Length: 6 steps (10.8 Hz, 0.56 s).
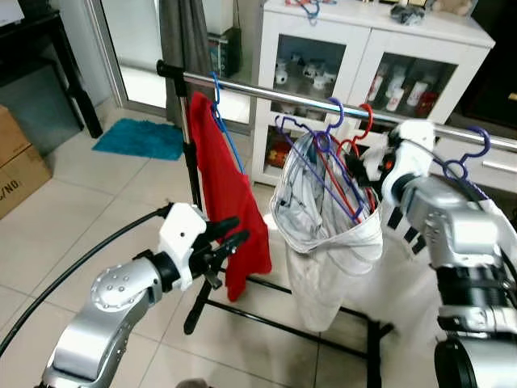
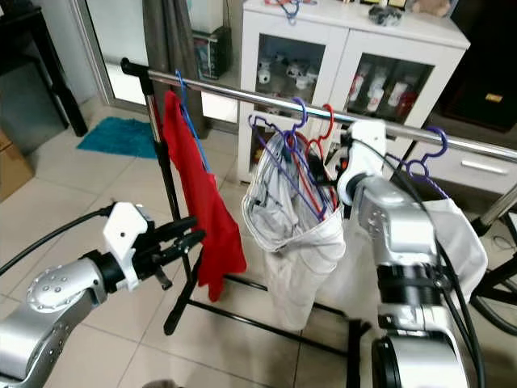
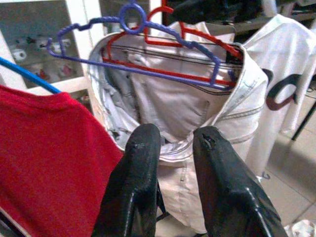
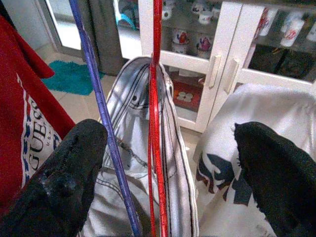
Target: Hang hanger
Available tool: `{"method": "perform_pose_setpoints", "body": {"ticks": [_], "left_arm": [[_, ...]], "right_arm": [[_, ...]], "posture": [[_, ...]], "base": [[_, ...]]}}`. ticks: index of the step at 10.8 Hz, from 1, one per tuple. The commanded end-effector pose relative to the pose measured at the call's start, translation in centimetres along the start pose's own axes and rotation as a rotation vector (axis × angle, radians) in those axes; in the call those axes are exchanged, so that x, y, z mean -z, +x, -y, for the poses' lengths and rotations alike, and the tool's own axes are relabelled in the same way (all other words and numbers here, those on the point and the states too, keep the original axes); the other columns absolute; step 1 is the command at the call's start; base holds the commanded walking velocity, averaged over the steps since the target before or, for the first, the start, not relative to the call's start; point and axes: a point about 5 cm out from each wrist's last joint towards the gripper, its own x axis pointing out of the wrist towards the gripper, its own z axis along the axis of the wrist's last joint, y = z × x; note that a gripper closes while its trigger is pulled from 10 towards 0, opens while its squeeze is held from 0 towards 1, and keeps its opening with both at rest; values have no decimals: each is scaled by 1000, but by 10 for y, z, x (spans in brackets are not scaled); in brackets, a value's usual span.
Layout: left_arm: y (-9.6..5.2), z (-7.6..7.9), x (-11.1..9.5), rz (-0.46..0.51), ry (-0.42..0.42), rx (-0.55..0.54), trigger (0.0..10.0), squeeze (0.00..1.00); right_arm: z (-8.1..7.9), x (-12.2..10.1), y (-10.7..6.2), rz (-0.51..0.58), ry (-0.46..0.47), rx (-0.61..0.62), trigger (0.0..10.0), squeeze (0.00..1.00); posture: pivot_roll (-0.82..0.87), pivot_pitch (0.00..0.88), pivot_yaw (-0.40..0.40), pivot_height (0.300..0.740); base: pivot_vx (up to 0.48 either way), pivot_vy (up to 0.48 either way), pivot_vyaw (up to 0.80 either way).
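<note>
I expect the pale jeans (image 1: 325, 257) to follow the red hanger when I lift it, since the hanger's wire goes down inside the jeans' open waist (image 1: 317, 204).
A silver rail (image 1: 266, 90) carries a red shirt (image 1: 230, 202) on a blue hanger (image 1: 220, 109). Beside it hang pale jeans (image 1: 323, 242) on a red hanger (image 1: 359, 133), next to an empty purple hanger (image 1: 311, 149). A white T-shirt (image 2: 460, 234) hangs further right on another purple hanger (image 1: 468, 158). My right gripper (image 4: 168, 163) is up at the rail, open wide, with the red hanger's wire (image 4: 157, 148) and the purple one (image 4: 106, 133) running between its fingers (image 4: 74, 182). My left gripper (image 1: 230, 234) is lower, just in front of the red shirt's hem, slightly open and holding nothing.
A white glass-door cabinet (image 1: 355, 48) stands behind the rack. The rack's black post (image 1: 194, 186) and base bars (image 1: 275, 319) are in front of me. A teal mat (image 1: 141, 137) and a cardboard box (image 1: 16, 170) lie at the left. A black cable (image 1: 73, 271) trails from my left arm.
</note>
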Motion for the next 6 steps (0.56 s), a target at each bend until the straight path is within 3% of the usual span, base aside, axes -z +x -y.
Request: {"method": "perform_pose_setpoints", "body": {"ticks": [1,2,3,4,6], "left_arm": [[4,5,-2,-4,-5,71,10000,0],[5,6,-4,-2,-5,87,10000,0],[6,6,-5,-2,-3,92,10000,0],[5,7,-4,-3,-4,92,10000,0],[4,7,-3,-11,-6,97,10000,0]], "right_arm": [[-3,-9,7,1,-31,19,4275,0],[-2,-9,11,-9,-40,33,3765,0],[0,-9,17,-19,-42,53,941,0],[0,-9,20,-25,-39,52,0,0],[2,-9,25,-32,-39,57,0,0]], "posture": [[60,0,-46,740],[61,0,-48,740],[64,0,-53,740],[66,0,-57,740],[66,0,-59,740]], "base": [[0,0,0],[0,0,0],[0,0,0],[0,0,0],[0,0,0]]}}
